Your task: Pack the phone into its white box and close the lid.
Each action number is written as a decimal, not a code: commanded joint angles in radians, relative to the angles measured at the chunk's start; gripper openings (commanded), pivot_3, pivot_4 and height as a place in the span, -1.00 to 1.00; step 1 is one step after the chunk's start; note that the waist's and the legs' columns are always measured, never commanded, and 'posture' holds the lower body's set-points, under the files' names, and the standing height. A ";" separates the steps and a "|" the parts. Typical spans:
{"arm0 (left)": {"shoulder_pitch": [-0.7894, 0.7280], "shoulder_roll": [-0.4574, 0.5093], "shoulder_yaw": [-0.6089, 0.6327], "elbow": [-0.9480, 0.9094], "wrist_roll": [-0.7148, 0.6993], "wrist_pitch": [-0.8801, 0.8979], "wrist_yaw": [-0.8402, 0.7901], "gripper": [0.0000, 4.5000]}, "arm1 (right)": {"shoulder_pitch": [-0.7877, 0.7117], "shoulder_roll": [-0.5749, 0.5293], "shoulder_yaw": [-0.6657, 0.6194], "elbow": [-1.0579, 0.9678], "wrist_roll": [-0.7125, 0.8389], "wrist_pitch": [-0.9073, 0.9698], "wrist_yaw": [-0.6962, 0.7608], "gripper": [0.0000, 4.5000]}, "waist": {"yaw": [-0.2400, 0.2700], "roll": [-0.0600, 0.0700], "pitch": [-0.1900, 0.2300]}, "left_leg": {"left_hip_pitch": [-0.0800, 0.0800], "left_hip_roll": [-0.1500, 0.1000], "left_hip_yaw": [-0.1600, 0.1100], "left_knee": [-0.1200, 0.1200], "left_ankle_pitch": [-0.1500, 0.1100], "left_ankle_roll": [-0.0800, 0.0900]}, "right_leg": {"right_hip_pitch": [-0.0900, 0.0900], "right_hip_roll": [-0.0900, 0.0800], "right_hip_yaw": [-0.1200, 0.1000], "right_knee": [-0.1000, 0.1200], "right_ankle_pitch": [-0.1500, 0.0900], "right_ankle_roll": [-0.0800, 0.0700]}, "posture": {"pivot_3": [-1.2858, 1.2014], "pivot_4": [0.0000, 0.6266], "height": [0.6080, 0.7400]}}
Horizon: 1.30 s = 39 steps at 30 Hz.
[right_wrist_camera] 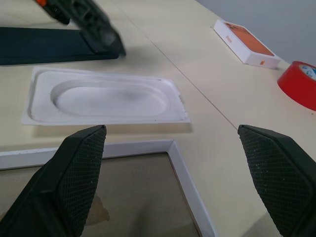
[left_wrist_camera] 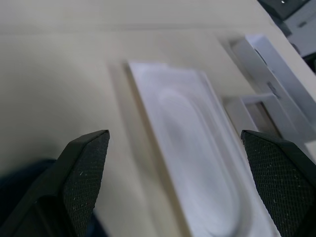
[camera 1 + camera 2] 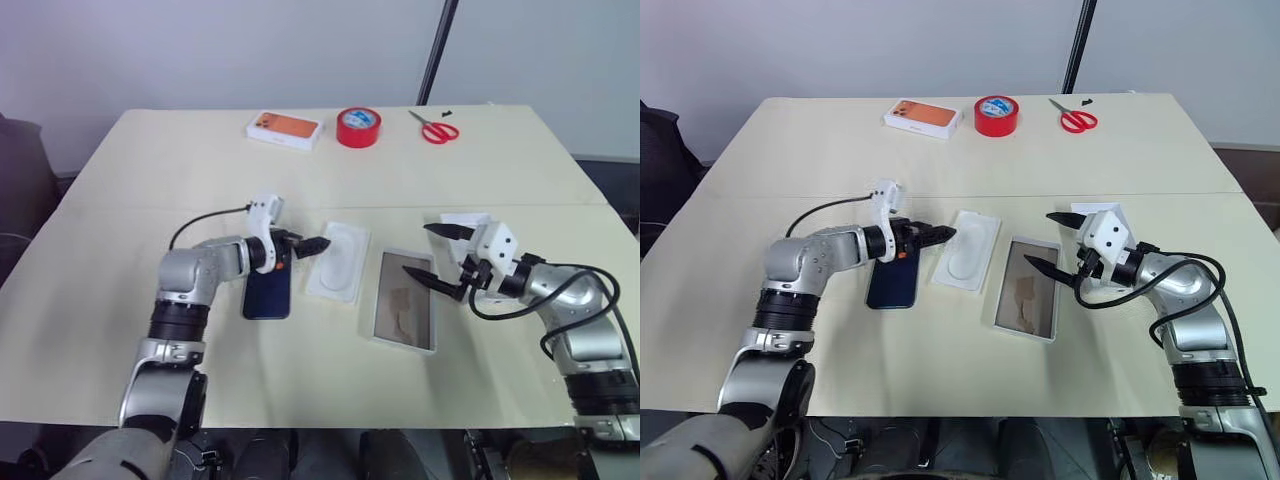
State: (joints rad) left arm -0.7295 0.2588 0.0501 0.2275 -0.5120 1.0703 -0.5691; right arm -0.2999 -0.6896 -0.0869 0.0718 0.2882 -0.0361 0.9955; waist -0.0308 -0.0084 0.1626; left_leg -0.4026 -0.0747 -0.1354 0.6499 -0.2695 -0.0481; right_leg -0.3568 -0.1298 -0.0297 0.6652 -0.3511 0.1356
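Note:
The white insert (image 3: 338, 262) looks just smaller than the white box's rim (image 3: 404, 345). I expect it to sink inside and cover the box's brown bottom when I lower it.
The dark navy phone (image 3: 266, 296) lies flat on the table, left of centre. My left gripper (image 3: 308, 243) hovers over its far end, open and empty, pointing at the white insert (image 3: 338, 262). The white box (image 3: 378, 300), brown floor up, lies just right of the insert. Just right of the box's far end, my right gripper (image 3: 418, 250) is open and empty, pointing left over it. A white corner behind that gripper may be the lid (image 3: 462, 217), mostly hidden. In the right wrist view the fingertips (image 1: 84, 148) stand wide apart over the box rim (image 1: 190, 182).
An orange-topped white box (image 3: 284, 128), a red tape roll (image 3: 358, 127) and red scissors (image 3: 435, 128) lie along the table's far edge. A black pole (image 3: 437, 50) rises behind the table. A seam crosses the tabletop (image 3: 150, 200) between the far items and the packing things.

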 commanded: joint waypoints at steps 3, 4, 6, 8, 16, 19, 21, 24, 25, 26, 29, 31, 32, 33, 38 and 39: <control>-0.036 0.011 -0.027 -0.011 -0.025 0.118 -0.014 0.99 | 0.025 -0.009 -0.025 -0.044 -0.005 -0.034 -0.018 0.98 | -0.002 0.000 0.000 | 0.000 0.000 0.000 0.000 0.000 0.000 | 0.000 0.000 0.000 0.000 0.000 0.000 | 0.03 -0.52 1.00; -0.043 0.003 -0.019 -0.004 -0.035 0.156 -0.005 0.99 | 0.031 -0.008 -0.024 -0.047 -0.008 -0.037 -0.023 0.98 | -0.003 0.000 0.000 | 0.000 0.000 -0.001 0.000 0.000 0.000 | 0.000 0.000 0.000 0.000 0.000 0.000 | 0.03 -0.52 1.00; -0.059 -0.022 0.013 0.019 -0.052 0.226 0.023 0.99 | 0.037 -0.004 -0.023 -0.055 -0.011 -0.039 -0.034 0.98 | -0.003 0.000 0.000 | 0.000 0.000 -0.001 0.000 0.000 0.000 | 0.000 0.000 0.000 0.000 0.000 0.000 | 0.03 -0.52 1.00; -0.066 -0.050 0.043 0.047 -0.041 0.228 0.065 0.99 | 0.040 -0.003 -0.021 -0.062 -0.013 -0.039 -0.042 0.98 | -0.003 0.000 0.000 | 0.000 0.000 -0.001 0.000 0.000 0.000 | 0.000 0.000 0.000 0.000 0.000 0.000 | 0.03 -0.52 1.00; -0.020 -0.103 0.097 0.028 -0.051 0.276 0.130 -0.57 | 0.084 -0.014 -0.034 -0.116 -0.008 -0.027 -0.071 1.00 | -0.001 0.000 0.000 | 0.000 0.000 -0.001 0.000 0.000 0.000 | 0.000 0.000 0.000 0.000 0.000 0.000 | 0.03 -0.52 1.00; -0.023 -0.113 0.133 0.041 -0.051 0.259 0.155 -0.99 | 0.117 -0.030 -0.041 -0.156 0.004 -0.008 -0.065 1.00 | 0.008 0.001 0.000 | 0.000 0.000 -0.001 0.000 0.000 0.000 | 0.001 0.000 0.000 0.000 0.000 0.000 | 0.03 -0.52 1.00; -0.033 -0.126 0.173 0.044 -0.058 0.223 0.174 -0.99 | 0.140 -0.041 -0.044 -0.191 0.024 0.017 -0.054 1.00 | 0.012 0.000 0.000 | 0.000 0.000 0.000 0.000 0.000 0.000 | 0.000 0.000 0.001 0.000 0.000 0.000 | 0.03 -0.52 1.00; -0.059 -0.146 0.255 0.056 -0.096 0.206 0.195 -0.99 | 0.189 -0.060 -0.039 -0.278 0.071 0.067 -0.023 1.00 | 0.014 0.000 0.000 | 0.000 0.000 0.000 0.000 0.000 0.000 | 0.000 0.000 0.001 0.000 0.000 0.000 | 0.03 -0.52 1.00; -0.069 -0.151 0.282 0.064 -0.109 0.208 0.206 -0.99 | 0.210 -0.066 -0.036 -0.323 0.109 0.105 -0.007 1.00 | 0.015 0.000 0.000 | 0.000 0.001 0.000 0.000 0.000 0.000 | 0.000 0.000 0.001 0.000 0.000 0.000 | 0.03 -0.52 1.00; -0.075 -0.154 0.302 0.070 -0.114 0.200 0.216 -0.99 | 0.228 -0.070 -0.035 -0.373 0.164 0.163 0.004 1.00 | 0.015 0.000 0.000 | 0.000 0.001 0.000 0.000 0.000 0.000 | 0.000 0.000 0.001 0.000 0.000 0.000 | 0.03 -0.52 1.00; -0.086 -0.151 0.333 0.080 -0.125 0.197 0.233 -0.99 | 0.280 -0.088 0.002 -0.502 0.239 0.268 0.033 1.00 | 0.016 -0.001 0.000 | 0.000 0.001 0.000 0.000 0.000 0.000 | 0.000 0.000 0.001 0.000 0.000 0.000 | 0.03 -0.52 1.00; -0.083 -0.144 0.324 0.073 -0.119 0.183 0.227 -0.99 | 0.301 -0.100 0.063 -0.502 0.160 0.242 0.052 1.00 | 0.016 -0.001 0.000 | 0.000 0.000 0.000 0.000 0.000 0.000 | 0.000 -0.001 0.001 -0.001 0.000 0.000 | 0.03 -0.52 1.00; -0.080 -0.140 0.314 0.063 -0.117 0.173 0.219 -0.99 | 0.301 -0.101 0.088 -0.488 0.131 0.236 0.052 1.00 | 0.017 -0.002 0.000 | 0.000 0.000 0.000 0.000 0.000 0.000 | 0.000 -0.001 0.001 0.000 0.000 0.000 | 0.03 -0.52 1.00; -0.076 -0.140 0.307 0.045 -0.116 0.142 0.208 -0.99 | 0.296 -0.103 0.114 -0.468 0.100 0.234 0.051 1.00 | 0.017 -0.002 0.000 | 0.000 0.000 0.000 0.000 0.000 0.000 | 0.000 -0.001 0.001 0.000 0.000 0.000 | 0.03 -0.52 1.00; -0.071 -0.146 0.315 0.000 -0.130 0.092 0.218 -1.00 | 0.274 -0.152 0.214 -0.322 -0.070 0.147 0.092 0.76 | 0.017 -0.002 0.000 | 0.000 0.000 0.000 0.001 0.000 0.000 | 0.000 -0.001 0.001 0.000 0.000 0.000 | 0.03 -0.52 1.00; -0.067 -0.146 0.314 -0.010 -0.133 0.097 0.223 -1.00 | 0.275 -0.168 0.224 -0.296 -0.085 0.133 0.113 0.58 | 0.018 -0.002 0.000 | 0.000 0.000 0.000 0.001 0.000 0.000 | 0.000 -0.001 0.001 0.000 0.000 0.000 | 0.03 -0.52 1.00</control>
State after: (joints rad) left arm -0.7911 0.1101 0.3668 0.2642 -0.6203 1.1755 -0.3455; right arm -0.0186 -0.8349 0.1295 -0.2408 0.2282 0.1275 1.0767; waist -0.0132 -0.0102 0.1628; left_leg -0.4030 -0.0748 -0.1354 0.6506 -0.2693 -0.0485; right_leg -0.3568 -0.1310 -0.0292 0.6649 -0.3510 0.1356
